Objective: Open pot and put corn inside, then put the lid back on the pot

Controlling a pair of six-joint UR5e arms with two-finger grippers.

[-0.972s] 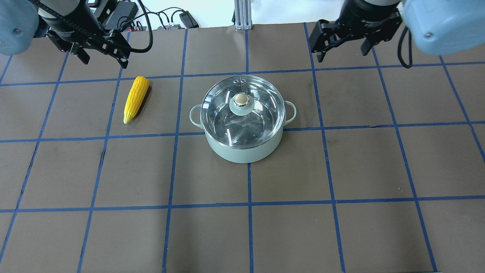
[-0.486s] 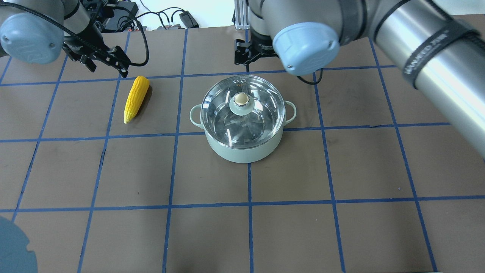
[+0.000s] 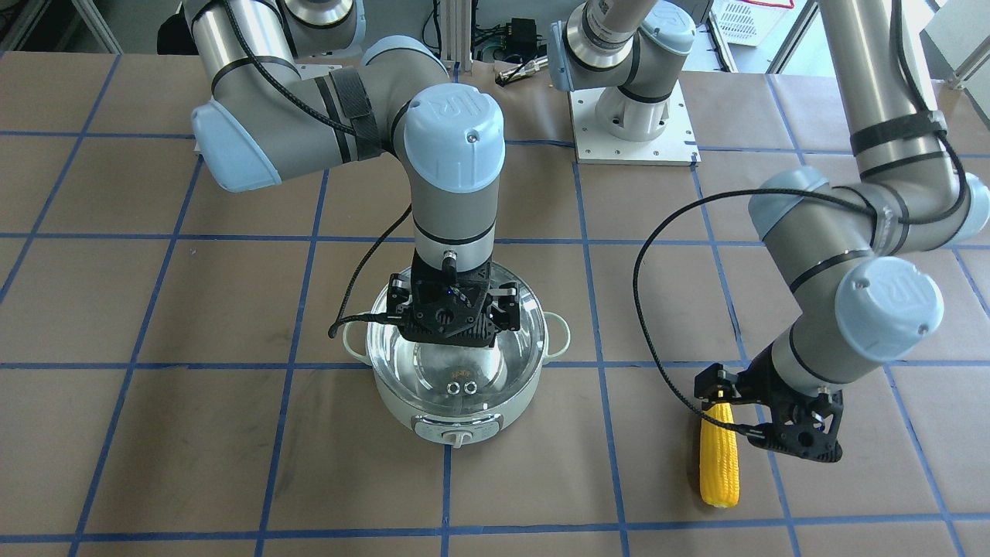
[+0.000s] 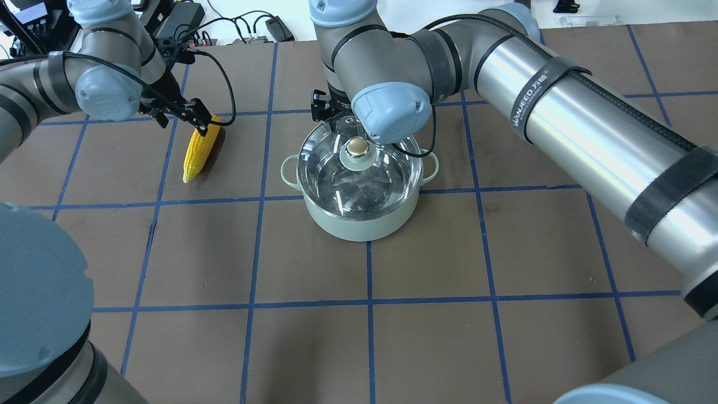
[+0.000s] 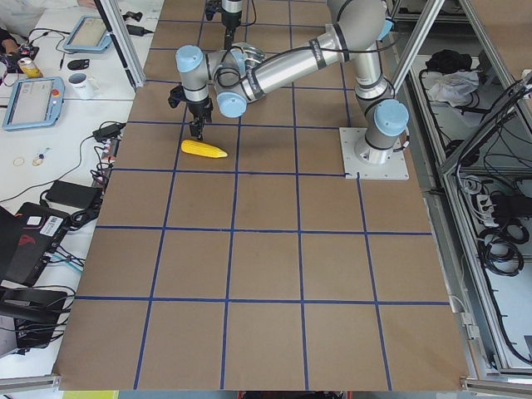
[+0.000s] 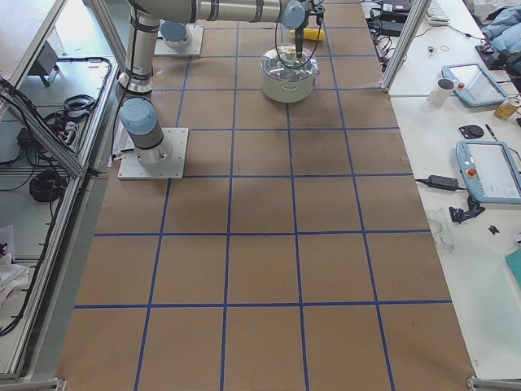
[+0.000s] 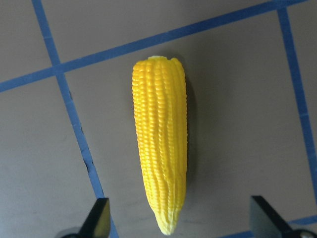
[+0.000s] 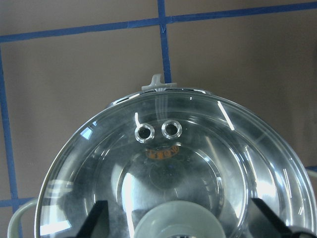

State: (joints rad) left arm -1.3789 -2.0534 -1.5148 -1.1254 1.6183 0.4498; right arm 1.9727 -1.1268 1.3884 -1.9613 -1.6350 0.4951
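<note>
The yellow corn (image 3: pixel 719 459) looks shorter than the width of the pale green pot (image 3: pixel 455 381), so the corn should rest whole below the pot's rim once I lower it in.
The pale green pot (image 4: pixel 359 224) stands mid-table with the glass lid (image 4: pixel 336 179) on it; its beige knob (image 4: pixel 357 147) shows. My right gripper (image 3: pixel 452 317) hangs open just above the lid. In the right wrist view its fingers (image 8: pixel 96 218) flank the knob's base, with the vent holes (image 8: pixel 158 131) ahead. The yellow corn (image 4: pixel 197 154) lies on the table to the pot's left. My left gripper (image 7: pixel 181 225) is open and empty above it, fingers either side of the pointed tip. The front view shows it over the corn's pointed end (image 3: pixel 719 418).
The table is brown paper with a blue tape grid. The pot's control knob (image 3: pixel 458 439) faces away from the robot. An arm base plate (image 3: pixel 630 131) and cables (image 4: pixel 247 28) are at the far edge. Side desks hold tablets (image 5: pixel 33 100).
Both arms have swung in from the table's far edge. The right gripper now hangs over the lid, the left over the corn. The pot, lid and corn have not moved.
</note>
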